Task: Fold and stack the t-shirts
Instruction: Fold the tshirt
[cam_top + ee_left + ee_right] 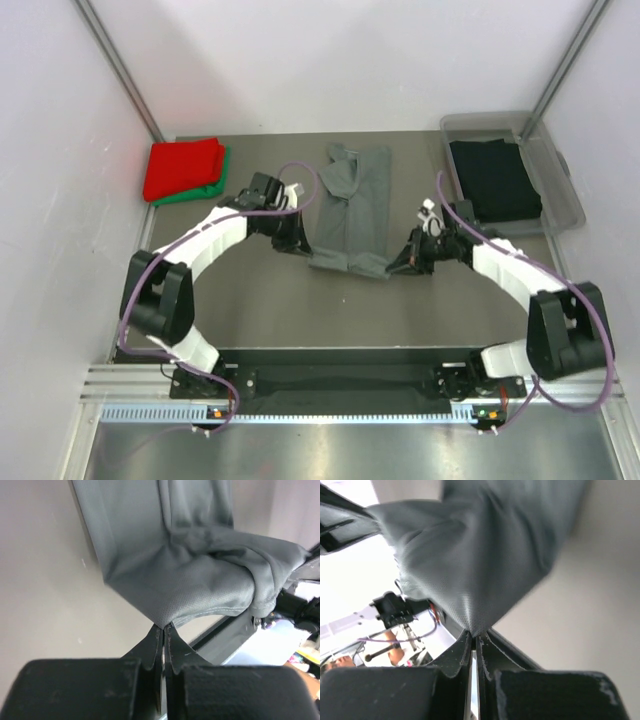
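The dark grey t-shirt's near edge (348, 264) is held up between the two grippers, so the robot's right gripper should keep carrying it over and let go of it at the t-shirt's middle (354, 205).
A dark grey t-shirt (352, 205) lies as a long narrow strip in the middle of the table. My left gripper (297, 243) is shut on its near left corner, and my right gripper (404, 262) is shut on its near right corner. The left wrist view shows that gripper (163, 626) pinching a point of the grey cloth (175, 575), lifted off the table. In the right wrist view that gripper (475, 635) likewise pinches the grey cloth (470, 565). A folded bright red t-shirt (183, 168) sits on a green one (208, 188) at the back left. A black t-shirt (494, 180) lies in the tub.
The clear plastic tub (563, 190) stands at the back right against the wall. White walls and metal posts close in the table on the left, back and right. A black rail (340, 380) runs along the near edge between the arm bases.
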